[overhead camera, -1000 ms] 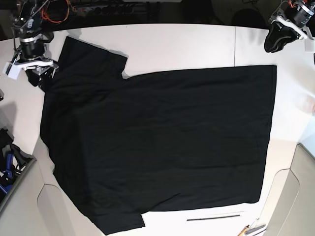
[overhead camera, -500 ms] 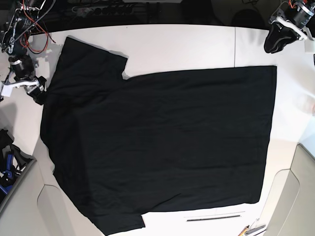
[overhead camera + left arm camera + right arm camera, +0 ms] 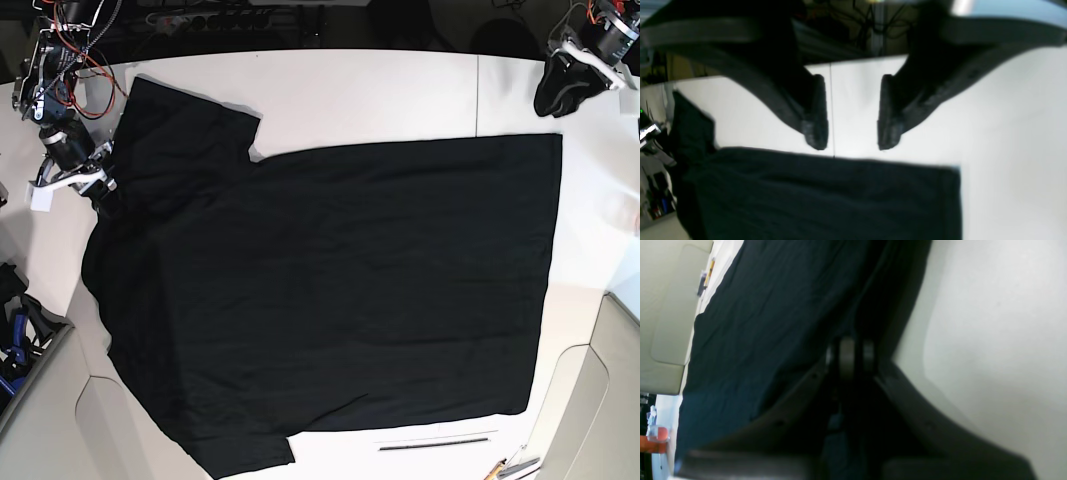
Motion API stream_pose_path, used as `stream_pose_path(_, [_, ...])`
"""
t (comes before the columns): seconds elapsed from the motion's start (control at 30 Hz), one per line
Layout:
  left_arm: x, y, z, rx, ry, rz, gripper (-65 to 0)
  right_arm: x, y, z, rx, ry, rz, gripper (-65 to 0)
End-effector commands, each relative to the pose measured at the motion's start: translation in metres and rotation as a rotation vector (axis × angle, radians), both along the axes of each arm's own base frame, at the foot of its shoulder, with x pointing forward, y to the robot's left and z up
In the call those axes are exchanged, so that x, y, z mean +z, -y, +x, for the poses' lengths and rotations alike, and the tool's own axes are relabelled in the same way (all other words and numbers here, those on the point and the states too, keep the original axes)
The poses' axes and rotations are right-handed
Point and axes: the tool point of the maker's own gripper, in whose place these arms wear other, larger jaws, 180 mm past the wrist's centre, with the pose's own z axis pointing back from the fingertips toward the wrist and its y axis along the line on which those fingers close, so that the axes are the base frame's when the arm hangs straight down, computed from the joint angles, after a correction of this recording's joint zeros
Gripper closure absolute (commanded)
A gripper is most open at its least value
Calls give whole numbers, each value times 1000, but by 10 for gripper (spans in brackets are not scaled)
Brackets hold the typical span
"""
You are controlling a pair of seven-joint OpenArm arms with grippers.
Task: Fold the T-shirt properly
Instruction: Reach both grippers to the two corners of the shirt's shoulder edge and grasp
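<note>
The open fingers of my left gripper are next to the hem's near corner (image 3: 556,140), off the T-shirt. Next, my left gripper moves in and pinches that corner before the fold.
The T-shirt (image 3: 330,290) is plain black and lies spread flat on the white table (image 3: 360,95). Its hem (image 3: 553,270) is toward the right and a sleeve (image 3: 190,115) is at the upper left. My right gripper (image 3: 100,182) grips the shirt's left edge below that sleeve. In the right wrist view its fingertips (image 3: 848,355) are pressed together, shut on the dark cloth (image 3: 773,306) at the border with the table. My left gripper (image 3: 555,98) hovers over bare table beyond the hem's near corner. It is open (image 3: 851,145) and empty, just short of the shirt's edge (image 3: 840,200).
A thin dark strip (image 3: 435,442) and some pens (image 3: 510,468) lie near the front edge. Beige panels (image 3: 590,400) flank the table at the lower right and lower left. Cables and blue gear (image 3: 15,340) sit off the table's left side.
My right gripper has swung in from the left onto the shirt's edge and has shut. The left gripper's jaws have spread wider at the hem's near corner.
</note>
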Motion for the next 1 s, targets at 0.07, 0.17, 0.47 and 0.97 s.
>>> stream_pose_path(0.07, [2, -14, 14, 39, -2, 50, -319, 1, 3, -1, 2, -8, -4, 0])
stream_pose_path(0.17, [-7, -29, 26, 102, -29, 59, -319, 1, 3, -1, 2, -7, -3, 0])
stream_pose_path(0.47, [-46, -86, 41, 266, -124, 16, -319, 1, 3, -1, 1, -8, -3, 0])
stream_pose_path(0.97, [-89, -41, 35, 140, -281, -133, -319, -1, 0, -3, 4, -14, 5, 0])
